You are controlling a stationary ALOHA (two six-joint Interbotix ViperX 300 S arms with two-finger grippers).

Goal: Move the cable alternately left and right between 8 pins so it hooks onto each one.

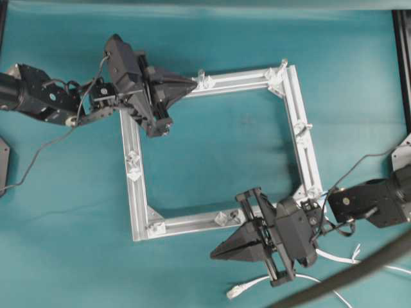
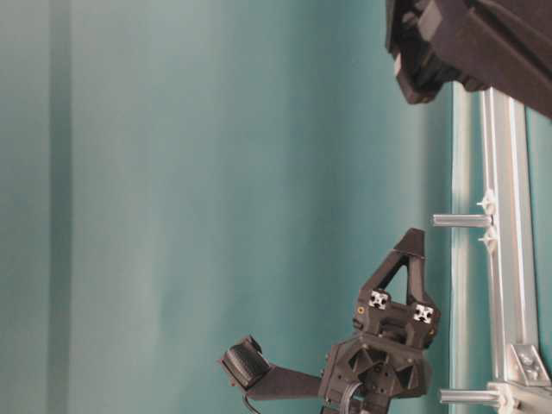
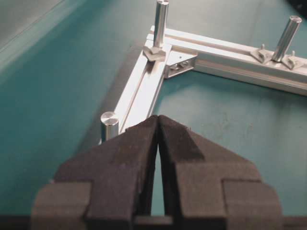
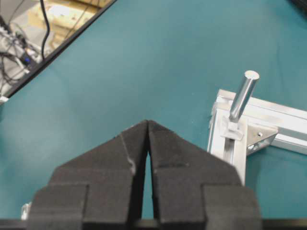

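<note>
The white cable point(image 1: 257, 281) is lying in loose curves point(image 1: 335, 258), so its slack will follow freely behind the plug as the robot moves the plug along the silver frame.
The white cable point(image 1: 334, 258) lies loose on the teal table by the near edge, and its plug point(image 1: 235, 292) rests just below my right gripper. The pins point(image 1: 202, 78) stand upright around the square silver frame point(image 1: 136, 192), and none has the cable on it. My left gripper point(image 1: 194, 83) is shut and holds nothing. It hovers over the frame's far-left bar, with one pin point(image 3: 109, 125) just left of its tips point(image 3: 158, 117). My right gripper point(image 1: 213, 256) is shut and holds nothing, just outside the frame's near bar. A corner pin point(image 4: 243, 93) stands to the right of its tips point(image 4: 147, 122).
A thick dark hose point(image 1: 359, 269) crosses the near-right corner above the cable. A black rail point(image 1: 403, 64) borders the table's right side. Two pins point(image 2: 461, 221) stick up from the frame in the table-level view. Open teal cloth lies inside the frame point(image 1: 218, 154).
</note>
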